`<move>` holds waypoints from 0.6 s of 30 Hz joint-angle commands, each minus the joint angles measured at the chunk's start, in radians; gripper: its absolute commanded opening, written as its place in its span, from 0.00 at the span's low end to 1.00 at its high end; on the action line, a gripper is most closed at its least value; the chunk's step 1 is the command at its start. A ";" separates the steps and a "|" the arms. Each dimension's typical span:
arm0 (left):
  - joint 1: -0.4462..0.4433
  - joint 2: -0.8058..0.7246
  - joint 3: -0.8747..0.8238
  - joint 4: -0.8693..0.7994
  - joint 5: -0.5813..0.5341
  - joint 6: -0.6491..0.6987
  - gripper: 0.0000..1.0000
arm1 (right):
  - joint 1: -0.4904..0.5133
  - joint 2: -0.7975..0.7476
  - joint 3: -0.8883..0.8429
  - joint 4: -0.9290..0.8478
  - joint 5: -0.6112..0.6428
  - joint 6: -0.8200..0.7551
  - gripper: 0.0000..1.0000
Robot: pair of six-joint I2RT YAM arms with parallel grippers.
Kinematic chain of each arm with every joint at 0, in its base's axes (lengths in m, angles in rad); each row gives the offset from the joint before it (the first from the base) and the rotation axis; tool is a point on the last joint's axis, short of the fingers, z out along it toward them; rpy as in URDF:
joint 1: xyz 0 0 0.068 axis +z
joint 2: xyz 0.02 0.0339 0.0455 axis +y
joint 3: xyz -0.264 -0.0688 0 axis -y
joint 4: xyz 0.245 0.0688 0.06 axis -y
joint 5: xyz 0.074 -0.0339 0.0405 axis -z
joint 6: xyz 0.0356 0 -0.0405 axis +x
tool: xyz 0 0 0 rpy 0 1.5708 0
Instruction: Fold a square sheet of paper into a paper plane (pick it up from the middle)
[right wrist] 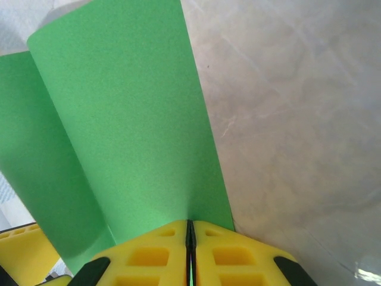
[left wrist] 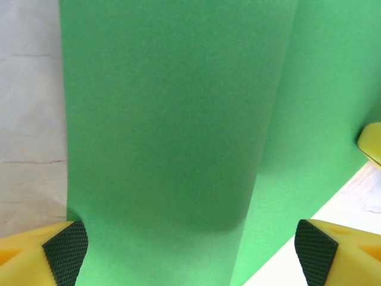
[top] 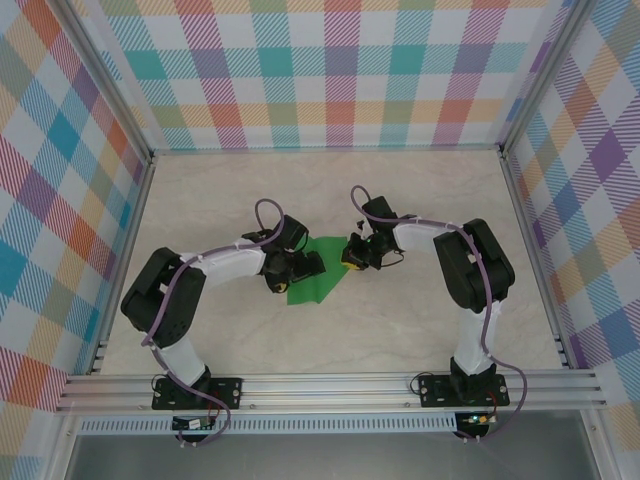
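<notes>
The upper layer of the sheet lies at a slant across the lower layer (left wrist: 262, 161). Next, I open my right gripper and back it off, then bring it over the sheet's middle (top: 318, 282) once the layers are square.
The square sheet of paper (top: 316, 280), bright green, lies mid-table between both arms, one part bent up over the other. In the left wrist view the sheet (left wrist: 172, 119) shows a raised layer casting a shadow on a lower one. My left gripper (left wrist: 190, 253) stands open astride it, and the pads (left wrist: 65, 250) touch nothing. My right gripper (right wrist: 189, 229) is shut on the edge of the sheet (right wrist: 131, 131), which curves up and away from the jaws. From above, the left gripper (top: 305, 266) and right gripper (top: 352, 262) face each other across the paper. A paper plane is out of view.
The pale marbled tabletop (top: 420, 200) spreads around the paper. Checked walls (top: 320, 70) close in the back and both sides. An aluminium rail (top: 330, 385) carries both arm bases at the near edge.
</notes>
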 commanded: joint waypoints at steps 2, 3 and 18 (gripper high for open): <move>-0.006 0.039 0.027 0.067 0.085 0.047 0.91 | 0.004 -0.007 -0.031 -0.050 0.023 -0.024 0.10; -0.008 0.044 0.032 0.076 0.097 0.052 0.90 | 0.004 -0.007 -0.031 -0.049 0.023 -0.024 0.10; -0.009 0.028 -0.009 0.479 0.449 0.019 0.83 | 0.000 -0.081 -0.058 -0.033 0.035 -0.017 0.12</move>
